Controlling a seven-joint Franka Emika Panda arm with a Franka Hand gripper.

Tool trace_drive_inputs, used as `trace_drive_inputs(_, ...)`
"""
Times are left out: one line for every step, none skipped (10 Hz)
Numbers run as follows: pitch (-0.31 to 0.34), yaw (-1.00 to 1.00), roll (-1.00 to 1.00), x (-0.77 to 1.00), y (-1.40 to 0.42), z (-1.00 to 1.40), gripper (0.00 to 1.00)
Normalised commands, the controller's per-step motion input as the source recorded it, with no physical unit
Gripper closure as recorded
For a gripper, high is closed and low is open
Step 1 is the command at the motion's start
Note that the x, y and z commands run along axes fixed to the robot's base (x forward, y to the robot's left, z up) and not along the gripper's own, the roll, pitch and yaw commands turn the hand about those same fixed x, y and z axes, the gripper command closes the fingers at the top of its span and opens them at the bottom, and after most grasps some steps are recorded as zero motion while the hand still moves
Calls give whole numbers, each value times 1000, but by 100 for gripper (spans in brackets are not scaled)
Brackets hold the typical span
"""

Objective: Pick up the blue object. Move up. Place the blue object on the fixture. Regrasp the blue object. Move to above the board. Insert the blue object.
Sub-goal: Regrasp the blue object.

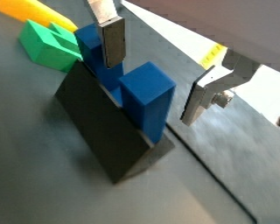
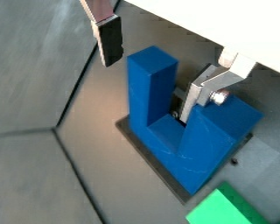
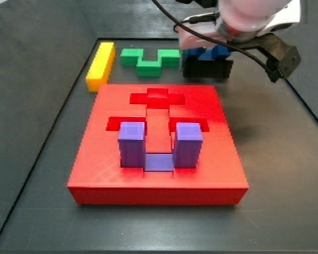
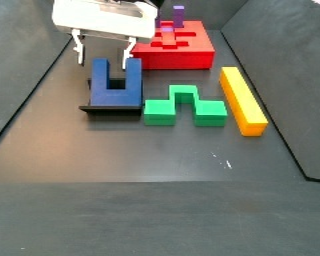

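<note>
Both prongs of the blue object (image 3: pixel 210 53) stand up from one base (image 1: pixel 115 87), so I expect the blue object to come off the fixture upright and level when the robot's gripper lifts one prong.
The blue object (image 1: pixel 145 105), a dark blue U-shaped block, stands prongs-up on the black fixture (image 1: pixel 101 131); both also show in a wrist view, blue object (image 2: pixel 195 140) and fixture (image 2: pixel 154 162). My gripper (image 1: pixel 154 87) is open and straddles one prong: one finger (image 2: pixel 108 39) hangs clear on the prong's outer side, the other finger (image 2: pixel 205 89) reaches into the slot between the prongs. In a side view the gripper (image 4: pixel 104 55) hovers over the blue object (image 4: pixel 116 85) on the fixture (image 4: pixel 109 107). The red board (image 3: pixel 108 149) lies nearby, also seen as the board (image 4: pixel 196 55).
A purple U-shaped block (image 3: pixel 155 147) sits in the board. A green notched block (image 4: pixel 186 105) lies right beside the fixture, and a yellow bar (image 4: pixel 243 100) beyond it. Both show again in a side view, green block (image 3: pixel 155 58) and yellow bar (image 3: pixel 102 64). Raised floor edges border the area.
</note>
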Motion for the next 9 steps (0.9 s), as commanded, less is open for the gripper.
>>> trace_drive_inputs(-71, 454, 183, 69, 0, 211, 0)
trace_drive_inputs(117, 231, 97, 266, 0, 223, 0)
trace_drive_inputs(277, 9, 0, 280, 0, 11, 0)
trace_drive_inputs(234, 0, 0, 280, 0, 0, 0)
trace_drive_inputs(123, 0, 0, 211, 0, -14, 0)
trace_drive_inputs(37, -111, 94, 109, -83, -137, 0)
trace_drive_inputs(49, -46, 0, 17, 0, -151, 0)
trace_drive_inputs(91, 74, 0, 0, 0, -297, 0)
trace_drive_inputs(91, 229, 0, 29, 0, -254, 0)
